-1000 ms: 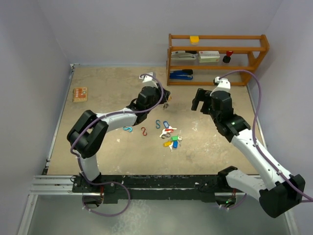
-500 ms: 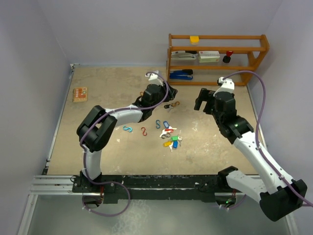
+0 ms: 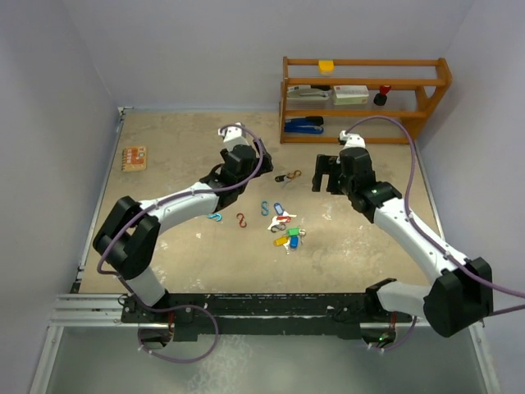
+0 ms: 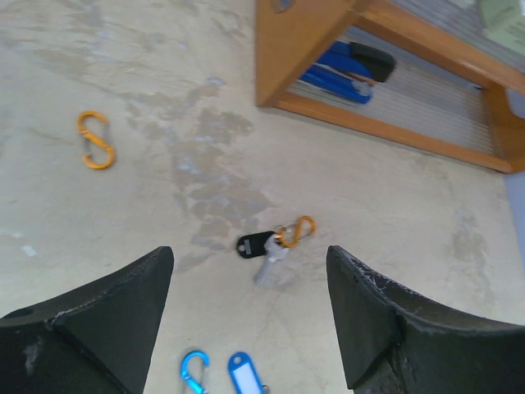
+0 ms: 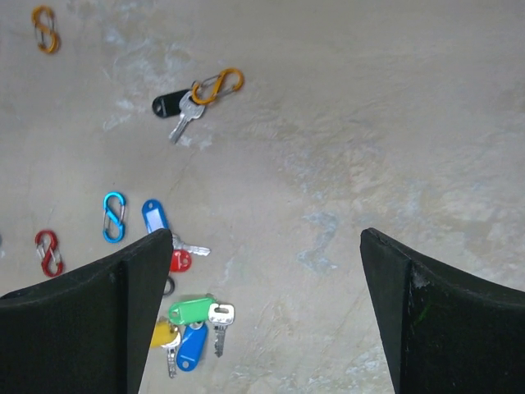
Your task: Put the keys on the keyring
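My left gripper should keep going toward the clip's middle and close once its open fingers are on both sides of it, because the red clip (image 3: 241, 220) lies clear of the keys.
A black-headed key (image 4: 254, 244) hooked onto an orange carabiner keyring (image 4: 296, 231) lies flat on the table, also seen from above (image 3: 287, 176) and in the right wrist view (image 5: 182, 107). My left gripper (image 4: 248, 275) is open and empty, hovering to the left of it (image 3: 244, 164). My right gripper (image 5: 267, 238) is open too, just right of that key (image 3: 326, 176). Further keys with blue, red, green and yellow heads (image 5: 184, 316) lie in a loose cluster nearer the arms (image 3: 287, 234).
Loose clips lie around: orange (image 4: 95, 139), blue (image 5: 114, 217), red (image 5: 47, 252), teal (image 3: 215, 217). A wooden shelf (image 3: 365, 64) with a blue stapler (image 3: 303, 125) stands at the back right. A small orange notebook (image 3: 134, 158) lies at far left.
My left gripper opened, left the black key and orange clip on the table, and drew back to the left. The right gripper swung left toward that key.
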`<action>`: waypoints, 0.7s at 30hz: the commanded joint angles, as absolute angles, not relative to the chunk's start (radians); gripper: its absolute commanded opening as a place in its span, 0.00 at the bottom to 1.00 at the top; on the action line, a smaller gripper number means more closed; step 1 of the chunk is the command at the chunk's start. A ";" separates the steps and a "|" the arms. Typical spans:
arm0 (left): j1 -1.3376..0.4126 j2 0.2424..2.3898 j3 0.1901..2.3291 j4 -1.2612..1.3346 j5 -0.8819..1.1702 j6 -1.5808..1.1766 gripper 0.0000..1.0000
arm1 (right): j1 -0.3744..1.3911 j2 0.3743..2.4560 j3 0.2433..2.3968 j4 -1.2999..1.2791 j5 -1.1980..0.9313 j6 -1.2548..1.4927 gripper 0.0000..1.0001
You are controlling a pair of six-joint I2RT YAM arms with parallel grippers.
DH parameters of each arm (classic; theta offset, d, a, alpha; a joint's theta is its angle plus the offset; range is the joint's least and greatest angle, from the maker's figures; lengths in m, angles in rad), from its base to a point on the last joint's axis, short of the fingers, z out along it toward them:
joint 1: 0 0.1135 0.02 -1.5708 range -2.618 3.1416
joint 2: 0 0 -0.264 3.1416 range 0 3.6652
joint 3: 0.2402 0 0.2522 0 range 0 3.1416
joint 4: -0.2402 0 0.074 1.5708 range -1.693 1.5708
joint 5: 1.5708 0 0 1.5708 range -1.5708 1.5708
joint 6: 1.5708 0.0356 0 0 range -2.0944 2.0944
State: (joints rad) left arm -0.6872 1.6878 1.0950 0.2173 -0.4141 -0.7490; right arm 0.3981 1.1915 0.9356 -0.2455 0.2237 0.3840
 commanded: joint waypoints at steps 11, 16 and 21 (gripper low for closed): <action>-0.676 1.611 1.016 -0.063 -0.599 -0.782 0.71 | 0.472 1.333 1.040 -0.238 0.099 0.374 0.96; -0.678 1.595 0.997 -0.118 -0.599 -0.795 0.69 | 0.480 1.348 1.045 -0.245 0.101 0.376 0.96; -0.712 1.575 0.982 -0.234 -0.632 -0.830 0.66 | 0.481 1.356 1.043 -0.234 0.100 0.380 0.96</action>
State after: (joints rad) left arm -0.6865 1.6325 0.9913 -0.1421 -0.5823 -0.7860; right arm 0.4736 1.3548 0.9997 -0.2497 0.1097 0.3786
